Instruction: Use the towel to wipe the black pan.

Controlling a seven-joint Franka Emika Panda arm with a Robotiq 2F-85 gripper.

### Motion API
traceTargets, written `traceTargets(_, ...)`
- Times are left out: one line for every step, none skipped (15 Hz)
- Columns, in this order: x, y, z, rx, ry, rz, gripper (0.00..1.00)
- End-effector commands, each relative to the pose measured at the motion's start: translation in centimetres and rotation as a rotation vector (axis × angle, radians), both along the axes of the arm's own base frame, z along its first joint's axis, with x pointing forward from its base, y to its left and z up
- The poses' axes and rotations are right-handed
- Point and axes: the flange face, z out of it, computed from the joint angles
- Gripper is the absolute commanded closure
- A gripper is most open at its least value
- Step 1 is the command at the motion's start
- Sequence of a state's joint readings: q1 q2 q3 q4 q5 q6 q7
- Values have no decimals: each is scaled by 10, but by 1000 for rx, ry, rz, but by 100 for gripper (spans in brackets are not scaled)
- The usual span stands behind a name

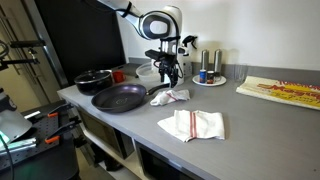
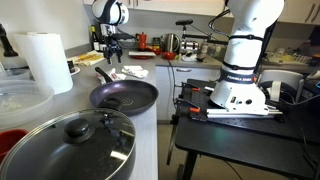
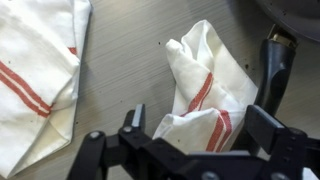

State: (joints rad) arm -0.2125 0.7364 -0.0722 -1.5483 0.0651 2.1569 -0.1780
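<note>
The crumpled towel's raised fold [image 3: 203,124] is in line between my gripper's open fingers. So my gripper keeps going down until the fingers surround the fold [image 1: 173,97], and then close there.
The black pan [image 1: 120,97] sits on the grey counter, with its handle pointing toward a crumpled white towel with red stripes [image 1: 172,96]. In both exterior views my gripper [image 1: 167,82] hangs just above that towel. In the wrist view the gripper [image 3: 200,128] is open with its two fingers on either side of the towel's [image 3: 205,85] lower fold, not closed on it. The pan's handle [image 3: 275,62] lies just to the right of the towel. The pan [image 2: 124,96], the towel [image 2: 133,72] and the gripper [image 2: 112,58] also show from the counter's end.
A second red-striped towel [image 1: 192,124] lies flat near the front edge and shows in the wrist view [image 3: 35,70]. A lidded black pot [image 1: 93,80] stands beside the pan. A paper towel roll [image 2: 47,60], bottles on a plate [image 1: 208,72] and a board [image 1: 280,92] are around.
</note>
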Motion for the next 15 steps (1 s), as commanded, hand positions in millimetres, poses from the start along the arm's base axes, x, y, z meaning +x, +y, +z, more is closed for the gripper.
traceTargets(10, -5, -17, 28, -7, -31, 0)
traceTargets(11, -6, -20, 29, -5, -32, 0)
traceTargets(14, -4, -24, 25, -4, -28, 0)
traceTargets(15, -3, -27, 23, -4, -28, 0)
traceTargets(18, -1, -29, 18, -2, -25, 0)
traceTargets(21, 1, -31, 15, -1, -25, 0)
traceTargets(24, 4, -33, 9, -2, -21, 0)
traceTargets(26, 5, -34, 7, -4, -19, 0)
traceTargets(28, 7, -35, 2, -6, -18, 0)
traceTargets(30, 9, -37, -1, -7, -19, 0)
traceTargets(32, 10, -38, -3, -5, -21, 0)
traceTargets(34, 11, -40, -4, -5, -22, 0)
traceTargets(34, 11, -42, -3, -3, -24, 0)
traceTargets(35, 12, -45, -3, -2, -26, 0)
traceTargets(35, 12, -47, -1, 0, -29, 0)
